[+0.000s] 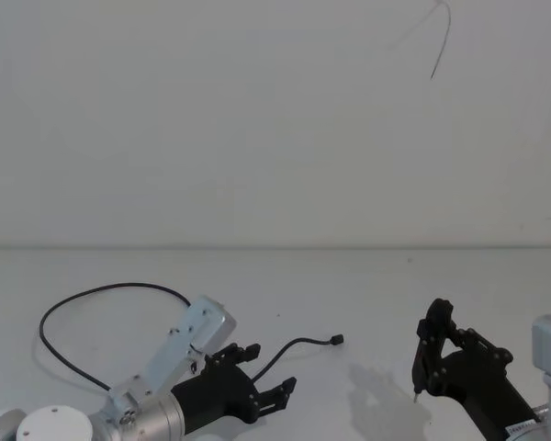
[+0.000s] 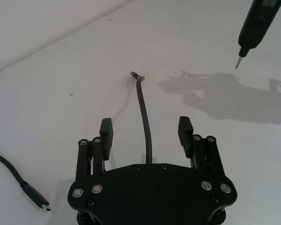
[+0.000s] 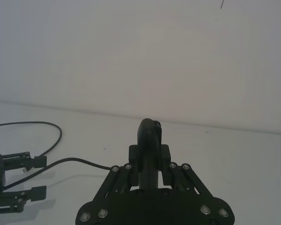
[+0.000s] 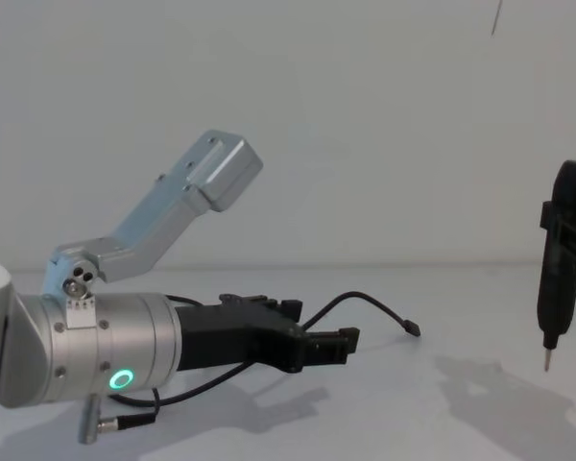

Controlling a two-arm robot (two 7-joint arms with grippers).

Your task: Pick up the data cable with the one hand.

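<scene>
My gripper will lift the cable and the far plug will keep reaching forward, because the data cable's stretch to the far plug [image 4: 412,328] arches up [image 4: 353,295] on its own.
The data cable [image 1: 101,290] is thin and black and loops across the white table [image 1: 367,285] at the left. One stretch of the cable [image 2: 144,112] runs between the fingers [image 2: 106,136] of my left gripper [image 2: 145,133], out to a small plug [image 2: 135,75]. Both fingers stand wide of it, untouched. The left gripper [image 1: 268,372] is open, low over the table, also seen from the side [image 4: 324,327]. The cable's other plug [image 2: 36,196] lies beside the gripper. My right gripper [image 3: 150,159] is shut on a slim black tool [image 4: 562,259].
The tool's pale pointed tip [image 2: 237,63] hangs just above the table, to the right of the cable's far plug [image 1: 338,340]. A short black wire with a silver plug [image 4: 110,423] hangs under the left wrist. A pale wall [image 1: 257,119] rises behind the table.
</scene>
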